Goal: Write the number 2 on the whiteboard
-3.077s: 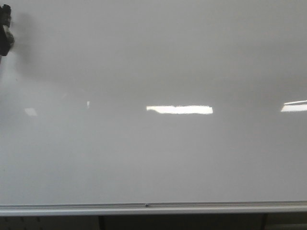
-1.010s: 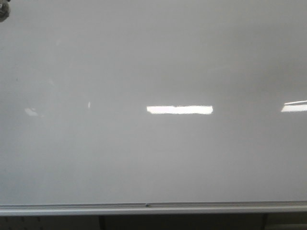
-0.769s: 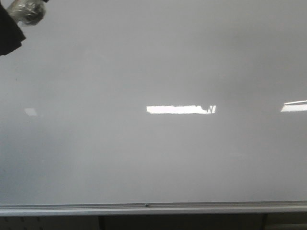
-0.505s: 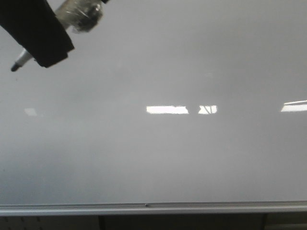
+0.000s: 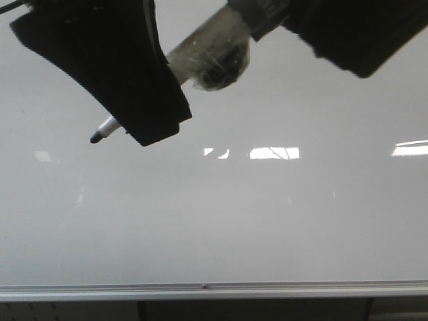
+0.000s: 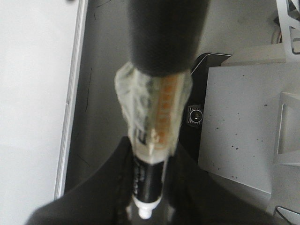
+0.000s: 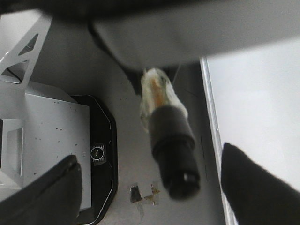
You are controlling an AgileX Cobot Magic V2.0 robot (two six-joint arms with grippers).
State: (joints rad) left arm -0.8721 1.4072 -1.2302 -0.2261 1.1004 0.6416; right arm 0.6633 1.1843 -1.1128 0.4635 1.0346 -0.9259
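Note:
I should close my right gripper on the black back end [image 7: 174,152] of the marker before my left gripper moves away, because my left gripper is holding the marker near its dark tip [image 5: 97,136].
The whiteboard [image 5: 221,221] fills the front view, glossy pale grey with a silver frame edge along its near side. No number 2 shows on it. My left gripper [image 5: 150,117] hangs above the board's left half, shut on a black marker [image 5: 107,128] whose dark tip points left and down, off the board. In the left wrist view the marker [image 6: 150,183] sits between the fingers of the left gripper [image 6: 147,208], and clear tape wraps its middle. My right gripper [image 7: 150,187] is open. The marker's black back end [image 7: 176,154] lies between its fingers, untouched. The right gripper also shows in the front view [image 5: 354,33].
Bright rectangular light reflections [image 5: 274,153] lie on the board. The wrist views show the board's edge [image 6: 70,93], the dark floor strip, a black camera housing [image 7: 98,152] and the grey speckled robot base [image 6: 239,122]. Tape scraps [image 7: 145,194] lie on the floor.
My left gripper with the marker has come in from the top left corner towards the board's middle and looms larger. The right gripper has entered at the top right.

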